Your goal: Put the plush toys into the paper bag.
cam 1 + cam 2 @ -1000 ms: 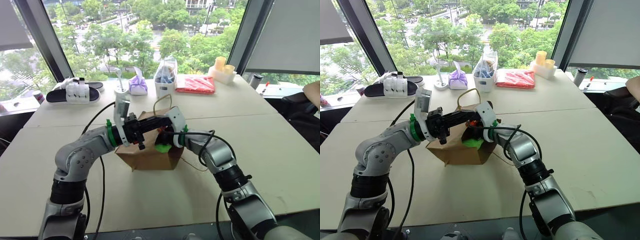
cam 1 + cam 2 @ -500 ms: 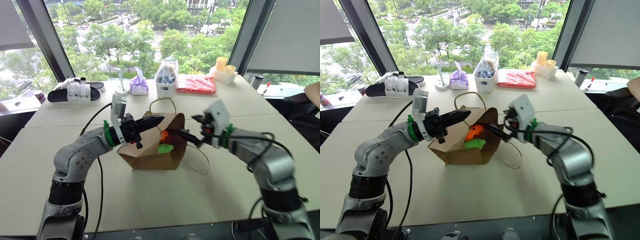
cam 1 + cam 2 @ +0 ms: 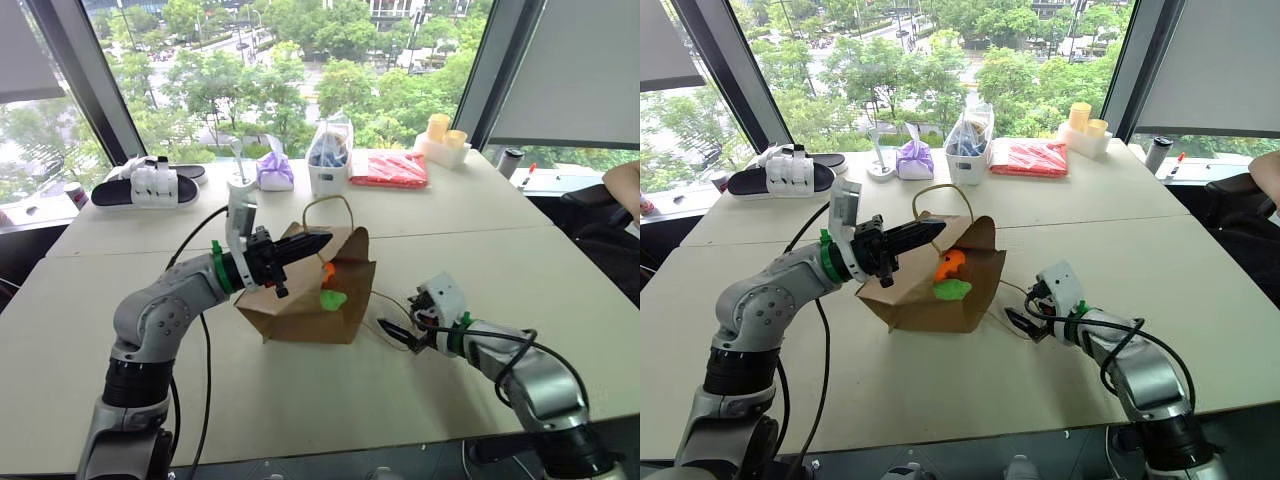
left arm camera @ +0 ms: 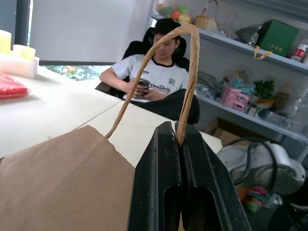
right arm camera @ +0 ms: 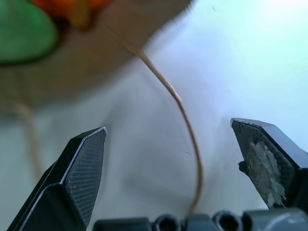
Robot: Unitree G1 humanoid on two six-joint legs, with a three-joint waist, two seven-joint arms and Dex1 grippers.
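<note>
The paper bag's opening [image 3: 967, 272] is facing my right gripper. So that gripper should raise the bag's lower handle [image 5: 191, 132] to make the bag stand up while my left gripper keeps holding the upper handle.
The brown paper bag [image 3: 300, 305] lies on the table with its mouth facing right. Both plush toys sit in that mouth, the orange one [image 3: 950, 264] above the green one [image 3: 952, 290]. My left gripper [image 3: 318, 240] is shut on the bag's upper string handle [image 4: 188, 67] and holds it up; the left wrist view shows the string pinched between the fingers [image 4: 159, 178]. To the right of the bag, my right gripper [image 3: 392, 332] sits low over the table, open and empty. The bag's lower string handle [image 5: 178, 101] lies on the table between its fingertips [image 5: 86, 149].
Along the far edge stand black-and-white slippers [image 3: 150, 185], a purple pouch [image 3: 277, 172], a clear plastic bag of blue things [image 3: 330, 150], a red packet [image 3: 390, 168] and yellow cups [image 3: 445, 135]. A person [image 4: 154, 77] sits beyond the table's right side.
My right gripper has pulled out of the bag's mouth, swung right and dropped down to the table, open. The green toy stays in the bag. The left gripper keeps its hold on the handle.
</note>
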